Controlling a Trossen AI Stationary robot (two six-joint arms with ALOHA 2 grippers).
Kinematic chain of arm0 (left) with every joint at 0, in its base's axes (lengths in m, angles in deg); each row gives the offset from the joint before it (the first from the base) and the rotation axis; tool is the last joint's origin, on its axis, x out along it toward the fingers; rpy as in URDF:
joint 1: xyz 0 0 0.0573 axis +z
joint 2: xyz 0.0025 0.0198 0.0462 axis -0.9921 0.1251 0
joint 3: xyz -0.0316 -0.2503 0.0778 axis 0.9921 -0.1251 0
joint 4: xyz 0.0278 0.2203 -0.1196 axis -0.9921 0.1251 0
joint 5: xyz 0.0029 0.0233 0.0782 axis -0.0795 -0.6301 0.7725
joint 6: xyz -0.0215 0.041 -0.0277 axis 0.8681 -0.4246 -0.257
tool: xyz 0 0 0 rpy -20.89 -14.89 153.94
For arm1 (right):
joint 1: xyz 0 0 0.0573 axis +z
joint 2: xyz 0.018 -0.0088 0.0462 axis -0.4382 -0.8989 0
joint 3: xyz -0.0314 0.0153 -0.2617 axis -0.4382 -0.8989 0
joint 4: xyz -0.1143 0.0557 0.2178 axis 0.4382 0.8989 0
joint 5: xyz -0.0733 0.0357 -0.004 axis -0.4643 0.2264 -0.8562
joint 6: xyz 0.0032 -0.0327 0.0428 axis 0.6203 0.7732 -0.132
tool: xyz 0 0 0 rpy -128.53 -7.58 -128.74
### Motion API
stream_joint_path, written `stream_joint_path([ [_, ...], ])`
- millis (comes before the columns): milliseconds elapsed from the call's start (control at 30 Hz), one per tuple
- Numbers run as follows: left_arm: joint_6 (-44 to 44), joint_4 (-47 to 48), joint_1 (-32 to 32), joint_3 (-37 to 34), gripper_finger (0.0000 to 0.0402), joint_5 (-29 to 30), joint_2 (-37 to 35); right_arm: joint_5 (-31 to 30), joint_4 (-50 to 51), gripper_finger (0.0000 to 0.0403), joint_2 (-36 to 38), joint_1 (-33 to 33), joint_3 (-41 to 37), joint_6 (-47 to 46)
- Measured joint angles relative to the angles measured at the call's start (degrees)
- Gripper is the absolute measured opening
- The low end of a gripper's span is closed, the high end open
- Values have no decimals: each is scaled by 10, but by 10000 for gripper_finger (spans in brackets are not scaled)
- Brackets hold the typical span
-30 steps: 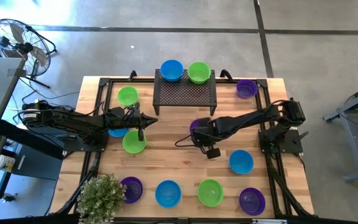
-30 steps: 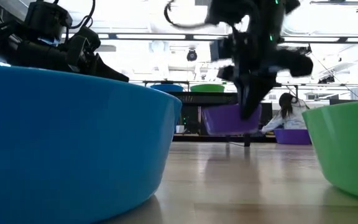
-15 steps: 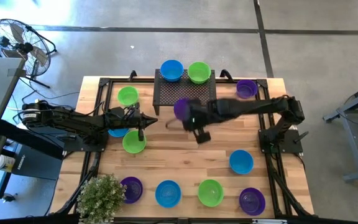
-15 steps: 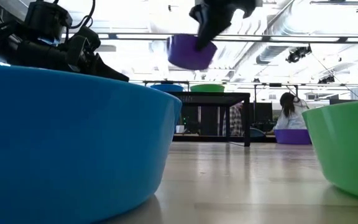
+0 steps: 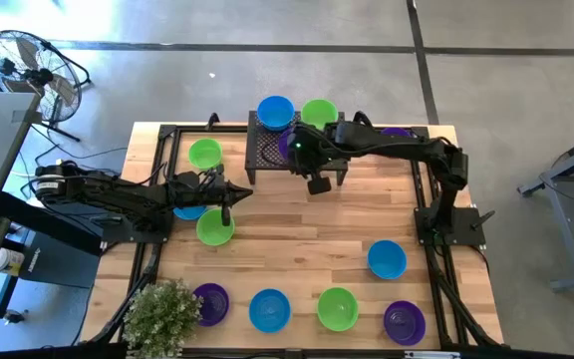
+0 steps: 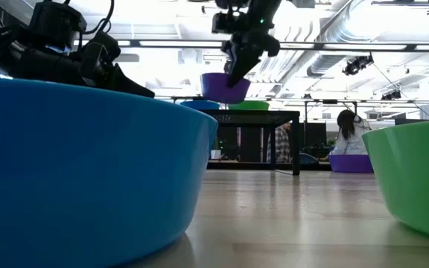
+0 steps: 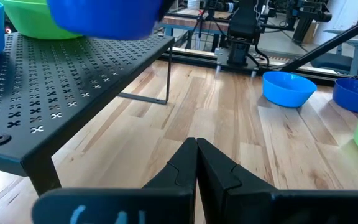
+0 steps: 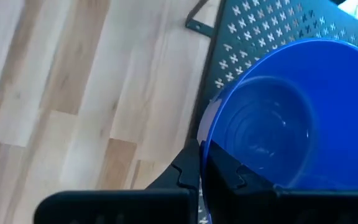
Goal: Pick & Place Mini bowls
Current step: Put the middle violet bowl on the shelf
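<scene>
My right gripper should continue to lower the purple bowl [image 6: 220, 88] until its base rests flat, as it hangs over the rack's open near side [image 6: 229, 113], clear of the blue bowl.
My right gripper [image 5: 296, 152] is shut on a purple mini bowl [image 5: 287, 144] and holds it over the left part of the black perforated rack [image 5: 267, 158]. In the low view the bowl [image 6: 226, 87] hangs just above the rack top. A blue bowl [image 5: 275, 112] and a green bowl [image 5: 319, 114] stand on the rack's far side. My left gripper [image 5: 225, 206] is shut and hovers at the table's left, beside a green bowl [image 5: 213, 230]. In its wrist view the shut fingers [image 7: 196, 155] point across the open table. My right gripper pinches the purple bowl by its rim [image 8: 205, 144], one finger inside the bowl and one outside. The fingers come from above, slanting down. The bowl is lifted clear above the rack, hanging below the fingers and slightly tilted [image 6: 226, 87].
Other bowls stand on the table: green [image 5: 205, 154], blue [image 5: 187, 211] under the left arm, purple [image 5: 397, 142] at far right, blue [image 5: 387, 259]. A near row has purple [image 5: 210, 302], blue [image 5: 269, 309], green [image 5: 337, 308] and purple [image 5: 404, 321]. A plant [image 5: 162, 311] stands at the near left corner.
My right gripper has carried the purple bowl from the table's middle up and toward the far edge, over the rack. In the last half second it has come down toward the rack top. The bowl went from near the table to lifted clear.
</scene>
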Motion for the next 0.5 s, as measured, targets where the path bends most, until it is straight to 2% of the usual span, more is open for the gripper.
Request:
stream_joint_path([
  [500,0,0,0,0,1,0,0,6,-17,3,-12,-28,-2,12],
])
